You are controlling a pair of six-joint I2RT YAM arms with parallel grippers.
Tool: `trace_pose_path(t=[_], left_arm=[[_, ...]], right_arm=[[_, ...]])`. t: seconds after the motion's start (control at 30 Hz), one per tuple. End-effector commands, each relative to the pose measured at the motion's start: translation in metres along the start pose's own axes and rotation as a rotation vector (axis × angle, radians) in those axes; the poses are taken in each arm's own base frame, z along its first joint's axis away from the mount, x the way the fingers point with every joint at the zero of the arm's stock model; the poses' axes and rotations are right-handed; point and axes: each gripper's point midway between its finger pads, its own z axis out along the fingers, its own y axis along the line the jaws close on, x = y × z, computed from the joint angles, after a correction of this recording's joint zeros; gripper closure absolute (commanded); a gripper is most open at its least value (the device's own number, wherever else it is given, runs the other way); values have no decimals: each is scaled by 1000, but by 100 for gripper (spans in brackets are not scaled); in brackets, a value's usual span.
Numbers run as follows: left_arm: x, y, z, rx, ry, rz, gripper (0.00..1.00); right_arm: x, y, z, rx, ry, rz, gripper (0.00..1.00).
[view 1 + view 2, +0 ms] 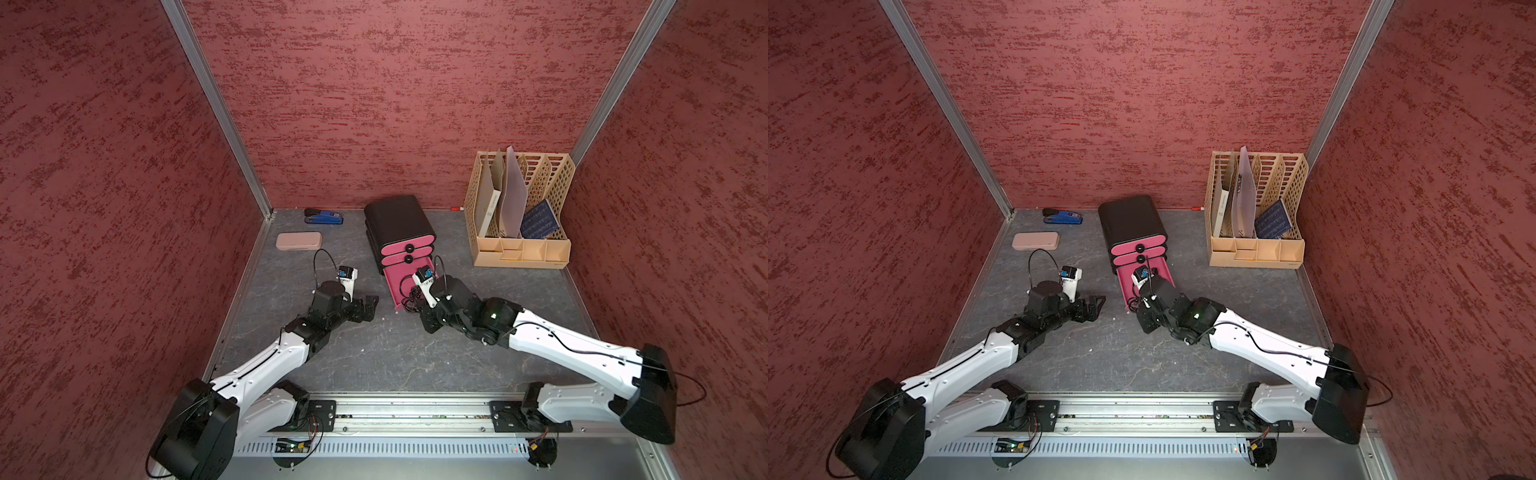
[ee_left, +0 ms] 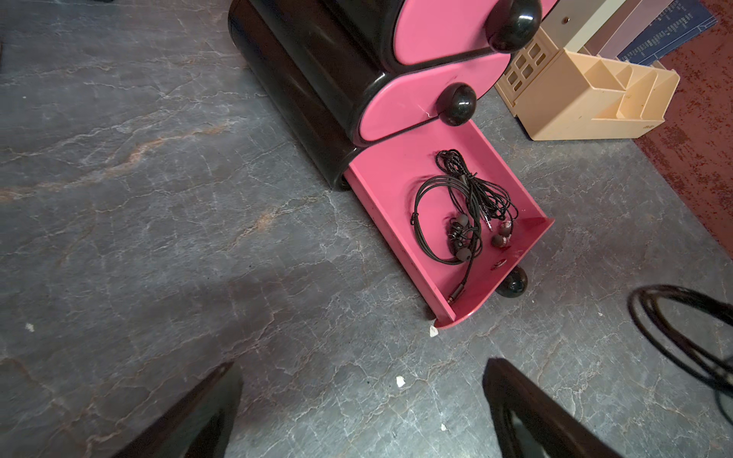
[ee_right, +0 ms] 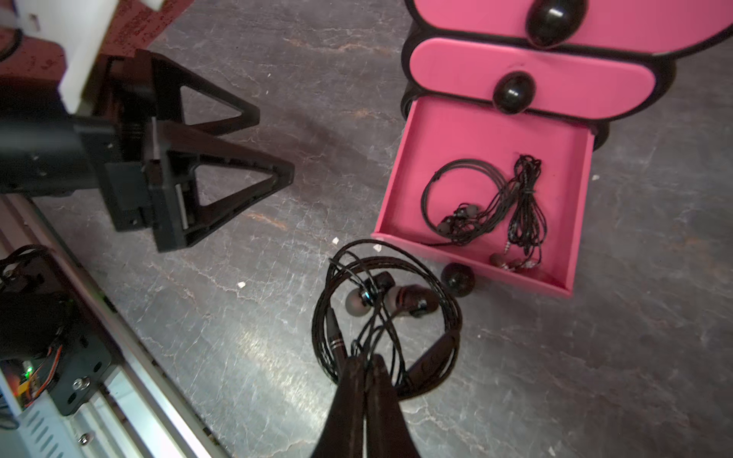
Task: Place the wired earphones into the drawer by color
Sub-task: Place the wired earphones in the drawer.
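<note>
The bottom is free at the back (image 1: 399,271) of the open bottom drawer (image 1: 402,282), so my right gripper should keep moving its black earphone coil in and let go of it there.
The drawer cabinet (image 1: 399,220) is black with three pink fronts and round black knobs. Its bottom drawer (image 2: 380,178) is pulled out, and two coils of black wired earphones (image 2: 456,206) lie inside it, also seen in the right wrist view (image 3: 476,206). My right gripper (image 3: 367,359) is shut on another black earphone coil (image 3: 380,301), which hangs just in front of the open drawer's knob (image 3: 458,279). My left gripper (image 2: 361,363) is open and empty over the table, left of the drawer; it also appears in a top view (image 1: 368,305).
A beige lattice file rack (image 1: 519,208) with folders stands at the back right. A pink case (image 1: 298,241) and a blue stapler (image 1: 324,217) lie at the back left. Small white crumbs (image 2: 400,381) dot the grey marbled table.
</note>
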Motion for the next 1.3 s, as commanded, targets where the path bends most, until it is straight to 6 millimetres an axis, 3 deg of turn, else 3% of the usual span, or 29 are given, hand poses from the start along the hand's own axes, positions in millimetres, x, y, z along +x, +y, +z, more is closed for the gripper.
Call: trace_pose_path(t=[0.0,0.27,0.3,0.73,1.27], left_arm=[[-11,0,-4,0,-50,12,0],[-11,0,-6,-3,-58,9,0],[-11,1,-5,-3,-58,9,0],[-12,1,-5,-7,-62,9,0],[-12,1,-5,-8,-63,8,0]], right_arm=[[-25,-8,8,19,-58,-15,100],[-47,-24,35,85,-110,6,100],[-44,-26,47,101,-94,3,100],[-62,-44,102,192,-111,13,100],[-74,-65,150,272,-146,-12,100]])
